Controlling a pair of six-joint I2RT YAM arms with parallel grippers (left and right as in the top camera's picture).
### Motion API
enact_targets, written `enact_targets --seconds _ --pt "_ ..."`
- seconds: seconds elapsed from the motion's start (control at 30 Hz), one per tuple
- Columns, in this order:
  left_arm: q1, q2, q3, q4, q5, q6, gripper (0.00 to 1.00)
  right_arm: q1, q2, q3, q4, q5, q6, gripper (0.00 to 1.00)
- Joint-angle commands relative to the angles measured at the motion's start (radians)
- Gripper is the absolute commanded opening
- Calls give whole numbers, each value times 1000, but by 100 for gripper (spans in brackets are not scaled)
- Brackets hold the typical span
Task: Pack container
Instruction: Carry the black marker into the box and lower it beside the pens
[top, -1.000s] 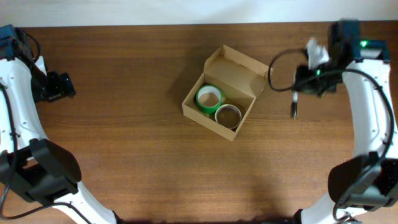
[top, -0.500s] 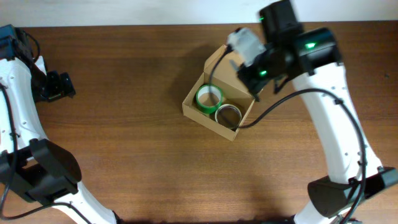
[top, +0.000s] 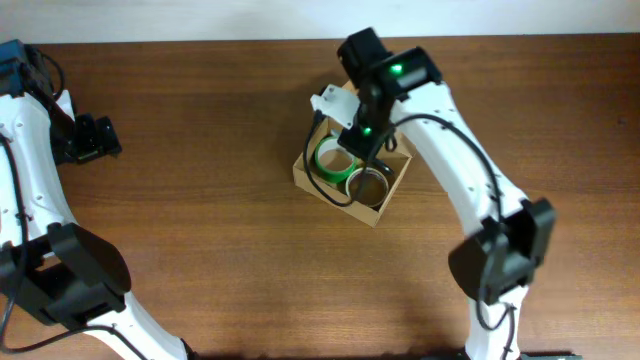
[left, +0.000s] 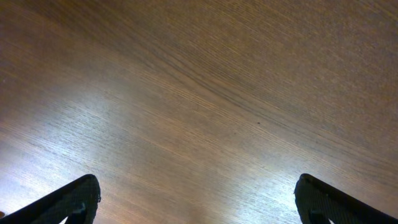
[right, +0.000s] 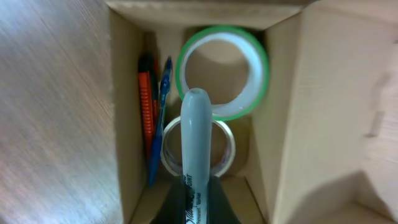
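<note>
The grey marker (right: 196, 127) points the same way as the blue pen (right: 161, 112), so my right gripper should continue to bring the marker down toward that pen until the two lie side by side.
The container (top: 306, 172) is an open tan cardboard box at the table's middle. Inside lie a green tape roll (top: 333, 158), a clear tape roll (top: 368, 184) and, against one wall, a red box cutter (right: 145, 106) and a blue pen (right: 160, 118). My right gripper (top: 365, 140) hangs over the open box, shut on a grey marker (right: 198, 143) that points out over both tape rolls (right: 256, 81) (right: 227, 149). The box wall (right: 311, 124) rises to the right of the marker. My left gripper (top: 92, 138) is far off at the table's left, open (left: 199, 205) above bare wood.
The brown wooden table (top: 200, 250) spreads all round the box. The right arm (top: 450, 150) reaches across the table's right half and covers the box's far side. The left arm (top: 25, 180) runs along the left edge.
The right arm has swung from the table's right side leftward to above the box, carrying the marker. The left arm has not moved.
</note>
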Motion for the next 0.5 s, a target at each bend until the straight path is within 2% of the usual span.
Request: enact_targets --seconds 0.0,0.2,0.47 --pt "5 5 -7 0 7 11 100 23 85 6 0 3 13 4" --pt "5 5 -7 0 7 11 100 58 158 6 8 -21 45 4" --pt "5 5 -7 0 7 11 100 91 162 0 47 -46 101 4"
